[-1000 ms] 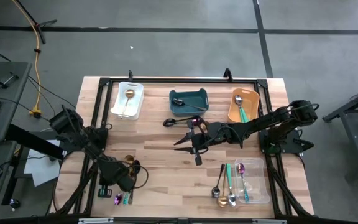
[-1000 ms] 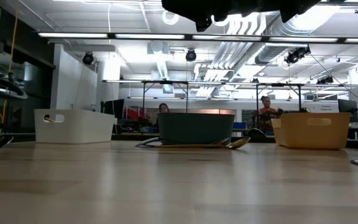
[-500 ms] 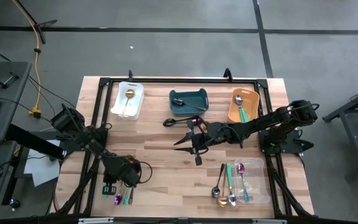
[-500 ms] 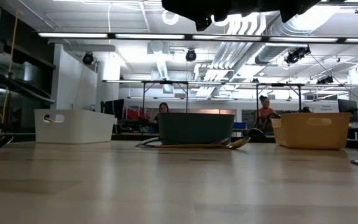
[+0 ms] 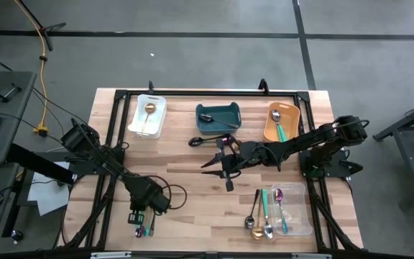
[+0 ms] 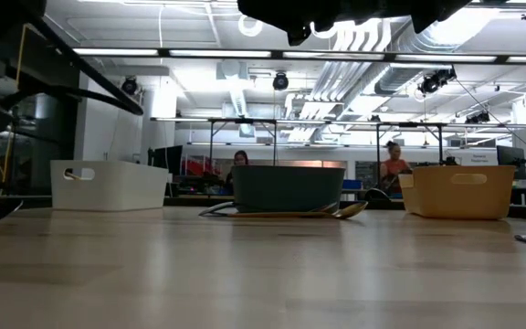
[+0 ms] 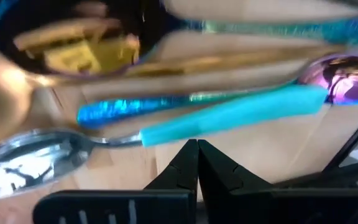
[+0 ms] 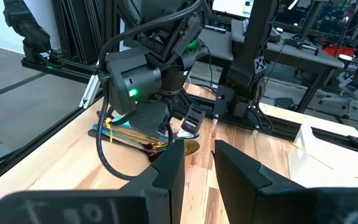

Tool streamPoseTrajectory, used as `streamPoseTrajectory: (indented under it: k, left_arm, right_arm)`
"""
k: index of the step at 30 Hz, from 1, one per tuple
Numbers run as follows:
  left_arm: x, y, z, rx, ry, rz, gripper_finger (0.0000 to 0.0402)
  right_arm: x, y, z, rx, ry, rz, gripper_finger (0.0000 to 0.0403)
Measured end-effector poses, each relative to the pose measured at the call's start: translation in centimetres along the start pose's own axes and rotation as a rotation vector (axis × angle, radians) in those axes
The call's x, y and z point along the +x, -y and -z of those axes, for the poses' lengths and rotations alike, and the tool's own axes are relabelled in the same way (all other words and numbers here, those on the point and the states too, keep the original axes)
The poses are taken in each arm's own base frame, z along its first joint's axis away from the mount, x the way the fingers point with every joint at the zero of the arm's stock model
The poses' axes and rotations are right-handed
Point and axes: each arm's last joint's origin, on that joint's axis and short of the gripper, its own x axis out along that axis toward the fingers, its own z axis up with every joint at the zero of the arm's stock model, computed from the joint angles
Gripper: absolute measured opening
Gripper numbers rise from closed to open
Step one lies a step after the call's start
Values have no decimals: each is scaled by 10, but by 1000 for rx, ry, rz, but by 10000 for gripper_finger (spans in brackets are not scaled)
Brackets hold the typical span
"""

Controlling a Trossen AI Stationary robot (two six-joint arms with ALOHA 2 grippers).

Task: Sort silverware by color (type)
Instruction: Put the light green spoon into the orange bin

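Note:
The spoon's teal handle (image 7: 235,116) runs the same way my left gripper's fingers close. I should therefore turn my left gripper and put its fingers on either side of the handle (image 7: 146,135) near the spoon's bowl.
A small heap of silverware (image 5: 144,231) lies at the table's near left. The left wrist view shows in it a gold spoon (image 7: 55,43), a teal-handled utensil (image 7: 229,115), an iridescent one (image 7: 337,68) and a silver spoon (image 7: 23,165). My left gripper (image 5: 136,218) (image 7: 197,150) is shut and points steeply down, just over the teal handle. My right gripper (image 5: 208,163) (image 8: 197,158) hangs level over mid-table, facing the left arm. It is open with nothing between its fingers. A dark spoon (image 5: 207,140) lies on the table before the teal bin. My left gripper's shut fingertips (image 7: 191,155) come from above and stand right beside the teal handle (image 7: 185,127), which lies flat on the table. I cannot tell whether they touch it.
At the far side stand a white bin (image 5: 139,126) with a gold spoon, a teal bin (image 5: 218,127) with a dark spoon, and an orange bin (image 5: 270,132) with a teal-handled utensil. A clear bin (image 5: 300,216) at the near right holds one utensil, with others lying beside it. Bare wood lies between.
My left arm has swung toward the table's right edge, carrying its shut gripper over to the heap. It now covers the gold spoon that showed beside it in the high view. The silverware has stayed where it was.

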Motion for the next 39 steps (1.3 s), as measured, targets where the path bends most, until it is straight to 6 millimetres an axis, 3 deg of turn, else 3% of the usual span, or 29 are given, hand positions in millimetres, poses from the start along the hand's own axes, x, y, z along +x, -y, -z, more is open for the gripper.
streamPoseTrajectory:
  k: [10, 21, 26, 39]
  left_arm:
    - [-20, 5, 5, 82, -37, -106, 0]
    - [-17, 14, 11, 326, -51, -140, 13]
    - [-15, 18, 13, 477, -47, -180, 46]
    - [-8, 30, 14, 806, 22, -326, 177]
  right_arm:
    - [0, 0, 0, 0, 0, 0, 83]
    - [0, 0, 1, 0, -8, -2, 83]
    - [0, 0, 1, 0, -8, -2, 83]
    - [0, 0, 2, 1, -18, -4, 83]
